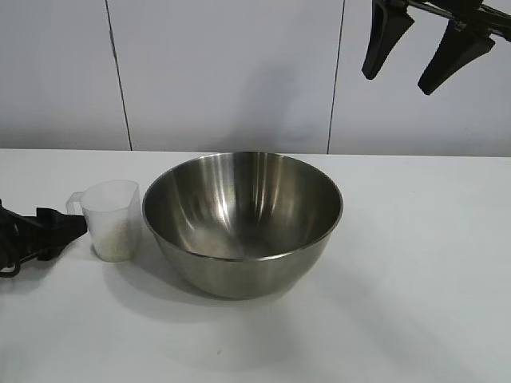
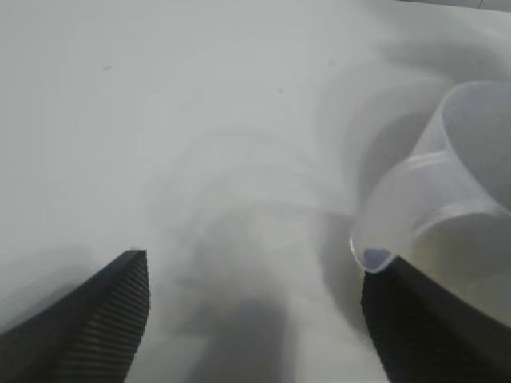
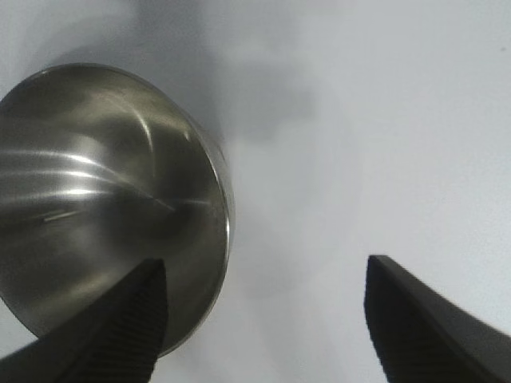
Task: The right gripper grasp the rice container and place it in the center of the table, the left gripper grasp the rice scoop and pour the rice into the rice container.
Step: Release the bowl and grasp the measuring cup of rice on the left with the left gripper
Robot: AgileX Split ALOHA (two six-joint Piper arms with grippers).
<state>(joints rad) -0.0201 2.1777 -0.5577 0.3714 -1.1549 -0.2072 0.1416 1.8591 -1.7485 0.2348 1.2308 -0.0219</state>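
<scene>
My gripper will empty the rice scoop (image 1: 112,214) into a thin layer across the rice container's bottom when I pour, as rice fills only the scoop's lower part (image 1: 117,241).
The rice container (image 1: 243,219), a shiny steel bowl, stands upright in the middle of the table (image 1: 415,279), with no rice seen inside. The rice scoop (image 1: 112,217) stands just to its left, with rice (image 1: 117,241) in its lower part. My left gripper (image 1: 72,227) is low at the far left, open, at the scoop's handle. In the left wrist view the gripper (image 2: 255,267) is open and nothing is between the fingers; the scoop (image 2: 455,183) sits off to one side, its handle end at one fingertip. My right gripper (image 1: 396,84) hangs open, high at the upper right. In its wrist view (image 3: 263,262) the bowl (image 3: 104,199) lies below.
A pale panelled wall (image 1: 239,72) stands behind the table. Bare white tabletop lies to the right of the bowl and in front of it.
</scene>
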